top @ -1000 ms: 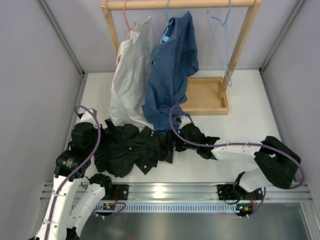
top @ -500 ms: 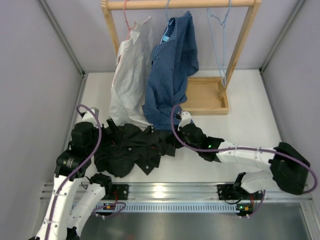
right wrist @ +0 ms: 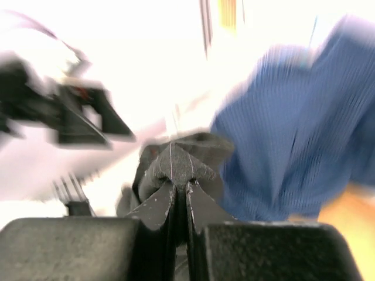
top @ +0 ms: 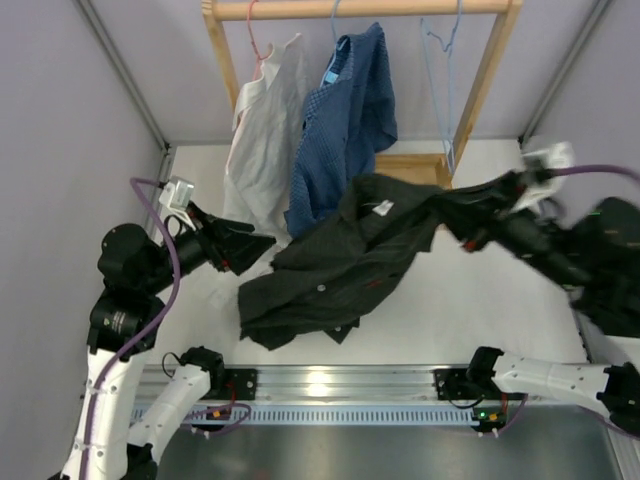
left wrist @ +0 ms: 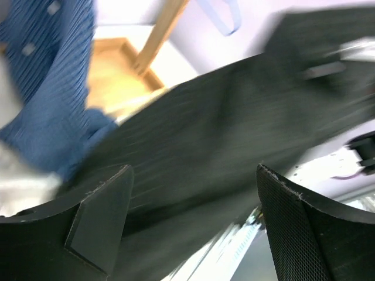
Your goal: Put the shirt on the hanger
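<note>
The dark shirt hangs bunched (top: 335,262) from my right gripper, and so my left gripper should hold the cloth (top: 368,210) next to the white tag while my right gripper grabs another part of the shirt.
The dark shirt (top: 340,262) hangs stretched above the table, pulled up toward the right. My right gripper (top: 463,222) is shut on a fold of its cloth; in the right wrist view the jaws (right wrist: 180,184) pinch a peak of dark shirt fabric (right wrist: 176,158). Raised at the left, my left gripper (top: 258,247) points at the shirt's left side, open and holding nothing. In the left wrist view the shirt (left wrist: 205,129) spreads beyond the open left gripper (left wrist: 193,170). The light-blue hanger (top: 447,90) hangs bare at the right end of the rack, its lower corner also showing (left wrist: 220,14).
A wooden rack (top: 360,8) with a base tray (top: 410,190) stands at the back. A white shirt (top: 262,140) on a pink hanger (top: 258,40) and a blue checked shirt (top: 350,120) hang on it. An aluminium rail (top: 330,380) runs along the near edge.
My right gripper shut on the dark shirt and swung up and right, lifting it off the table and stretching it out. My left arm rose and turned toward the shirt, jaws still open.
</note>
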